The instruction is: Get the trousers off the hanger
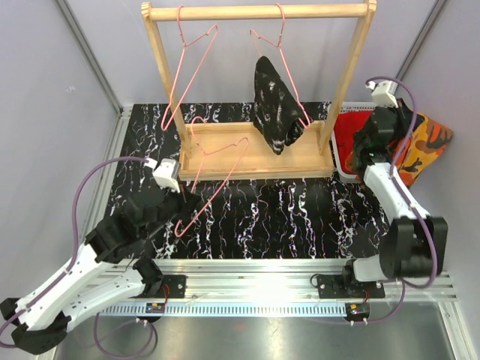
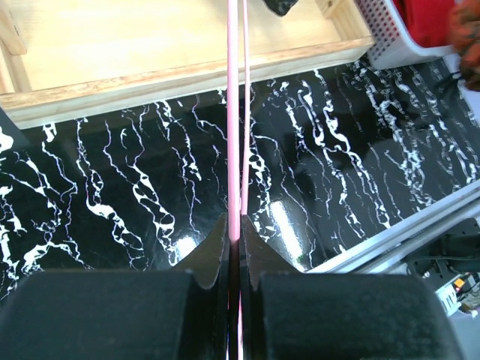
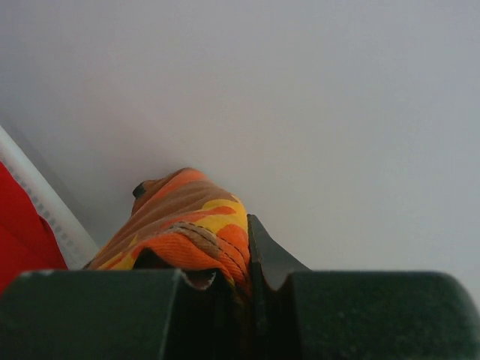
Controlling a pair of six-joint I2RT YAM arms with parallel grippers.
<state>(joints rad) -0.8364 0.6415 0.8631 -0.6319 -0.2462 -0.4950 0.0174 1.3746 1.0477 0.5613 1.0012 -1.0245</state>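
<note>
My right gripper should keep carrying the orange camouflage trousers until they hang over the red trousers, since the orange camouflage trousers are hanging clear of every hanger beside the white basket.
The black white-speckled trousers hang on a pink hanger on the wooden rack's rod. My left gripper is shut on the wire of an empty pink hanger that leans over the rack's base; in the left wrist view the gripper pinches that wire. My right gripper is shut on the orange camouflage trousers at the far right, beyond the basket; in the right wrist view the gripper grips their fold. The red trousers lie in a white basket.
Another empty pink hanger hangs at the left of the rod. The rack's wooden base stands on the black marbled mat. Grey walls close in on both sides; the right wall is close behind the camouflage trousers.
</note>
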